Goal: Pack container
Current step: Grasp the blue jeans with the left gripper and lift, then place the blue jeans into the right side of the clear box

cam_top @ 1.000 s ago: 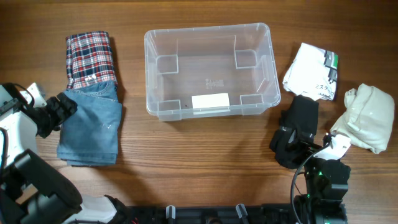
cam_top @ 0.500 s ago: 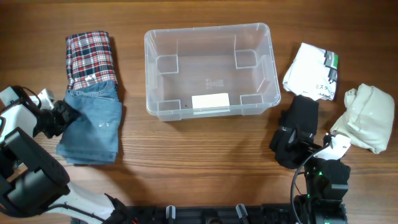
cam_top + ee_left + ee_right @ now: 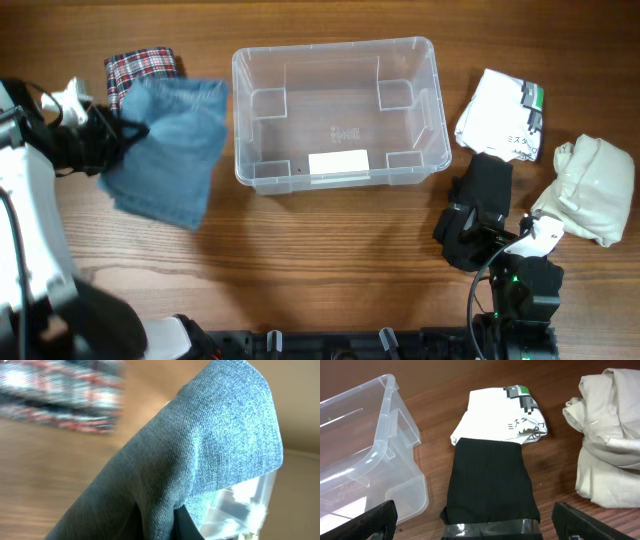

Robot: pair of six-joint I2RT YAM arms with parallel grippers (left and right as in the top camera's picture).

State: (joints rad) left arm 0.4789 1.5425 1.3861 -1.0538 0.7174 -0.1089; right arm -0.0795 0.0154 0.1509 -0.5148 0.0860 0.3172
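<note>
I see the blue jeans hanging folded (image 3: pixel 172 150) beside the empty container. My left gripper should keep going over the container's rim and let go at the end (image 3: pixel 392 125) nearest the black garment.
The container (image 3: pixel 335 46), a clear plastic bin with a white label, stands empty at the table's middle. Folded blue jeans (image 3: pixel 165 150) hang in the air just left of it, pinched at their left edge by my left gripper (image 3: pixel 112 135), which is shut on them. In the left wrist view the denim (image 3: pixel 200 455) fills the frame and hides most of my left gripper (image 3: pixel 165 525); the container's corner (image 3: pixel 245 505) shows behind it. My right gripper (image 3: pixel 470 238) stands open over the near end of a black folded garment (image 3: pixel 490 480).
A red plaid shirt (image 3: pixel 140 65) lies at the far left, partly behind the jeans. A white printed T-shirt (image 3: pixel 498 115) and a cream garment (image 3: pixel 590 190) lie right of the container. The black garment (image 3: pixel 487 185) carries a strip of clear tape (image 3: pixel 492 529).
My left gripper has shut on the jeans and lifted them off the table, up and right towards the container. The right arm has not moved.
</note>
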